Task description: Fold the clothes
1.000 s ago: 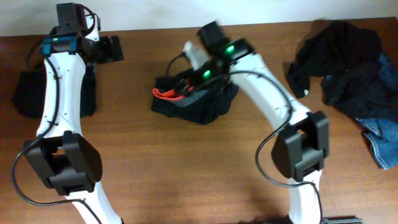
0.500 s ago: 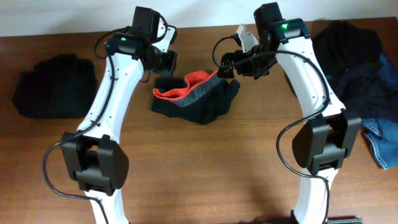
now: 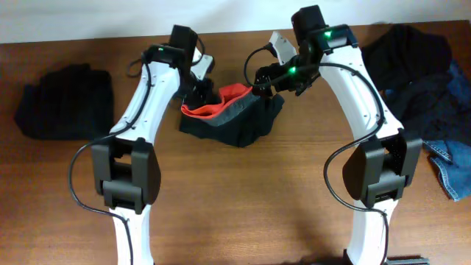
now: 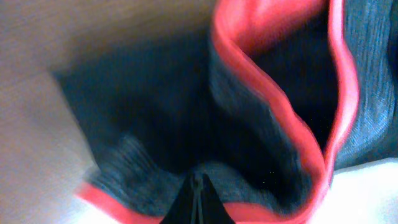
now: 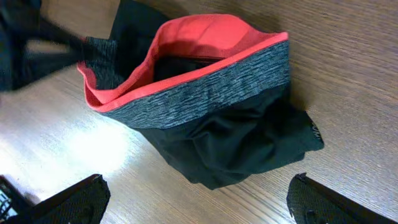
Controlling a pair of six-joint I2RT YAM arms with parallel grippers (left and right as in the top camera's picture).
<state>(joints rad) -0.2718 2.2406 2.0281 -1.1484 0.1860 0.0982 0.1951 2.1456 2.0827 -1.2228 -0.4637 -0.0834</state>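
Observation:
My left gripper should move off to the left while my right gripper pulls the waistband's far end (image 3: 246, 91) around, because the black trousers' waistband (image 3: 211, 112) is open and crooked at my left gripper.
The black trousers (image 3: 235, 125) lie bunched at the table's middle. Their grey waistband (image 5: 205, 93) stands open and shows the red-orange lining (image 3: 232, 92). My left gripper (image 3: 200, 90) is at the waistband's left end. In the left wrist view its fingers (image 4: 198, 177) are pressed together, with nothing between them, just above the grey band (image 4: 143, 168). My right gripper (image 3: 259, 79) hovers over the trousers' right side. In the right wrist view it (image 5: 196, 183) stands wide open with nothing between its fingers, the trousers (image 5: 249, 137) lying on the wood below it.
A folded black garment (image 3: 66, 99) lies at the far left. A heap of dark clothes (image 3: 408, 70) with blue denim (image 3: 450, 168) fills the right back corner. The table's back edge (image 3: 235, 31) meets a pale wall.
My left arm swung in from the far left to the waistband and its gripper closed there. My right gripper drew back to the right. The red lining now shows.

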